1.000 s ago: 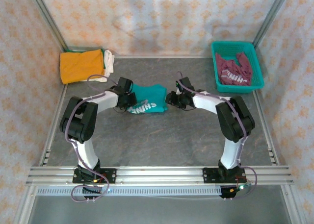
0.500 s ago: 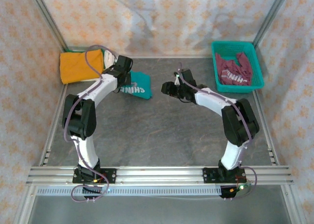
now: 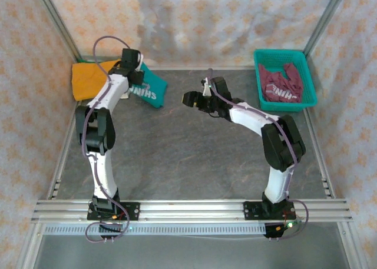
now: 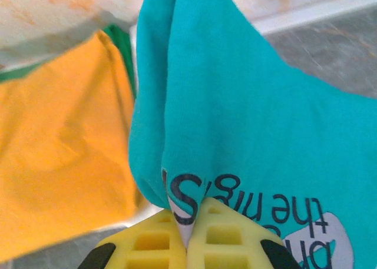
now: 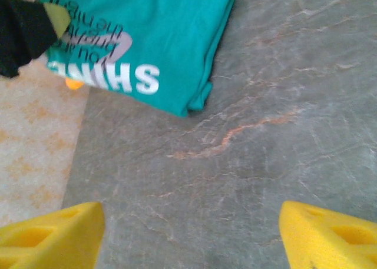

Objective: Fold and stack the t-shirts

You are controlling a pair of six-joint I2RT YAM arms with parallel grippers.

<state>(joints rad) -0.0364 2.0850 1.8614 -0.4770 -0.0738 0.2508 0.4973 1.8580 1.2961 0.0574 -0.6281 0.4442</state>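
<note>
The teal t-shirt (image 3: 151, 89) is hanging folded next to the uncovered orange t-shirt (image 3: 88, 80). My left gripper should continue to carry the teal t-shirt over until it lies across the stack, then let go.
The folded teal t-shirt (image 3: 147, 90) with white "SHINE" lettering hangs at the back left, pinched by my left gripper (image 3: 133, 80), which is shut on its edge (image 4: 187, 222). Its cloth (image 4: 247, 116) drapes away from the yellow fingers (image 4: 147, 245). Just left of it lies the folded orange t-shirt (image 3: 88, 79), also seen under the teal one (image 4: 53, 163). My right gripper (image 3: 188, 98) stands open over bare table, its yellow fingertips (image 5: 53, 233) wide apart, with the teal shirt (image 5: 159, 39) ahead of it. A maroon t-shirt (image 3: 281, 85) lies crumpled in the basket.
A teal plastic basket (image 3: 285, 105) stands at the back right. Patterned cloth walls and metal frame rails (image 3: 59, 163) enclose the grey table (image 3: 188, 157). A sliver of green cloth (image 4: 121, 51) shows beside the orange shirt.
My left gripper has carried the teal shirt from the table's middle back and left to the orange shirt. My right gripper let go, opened wide and shifted left.
</note>
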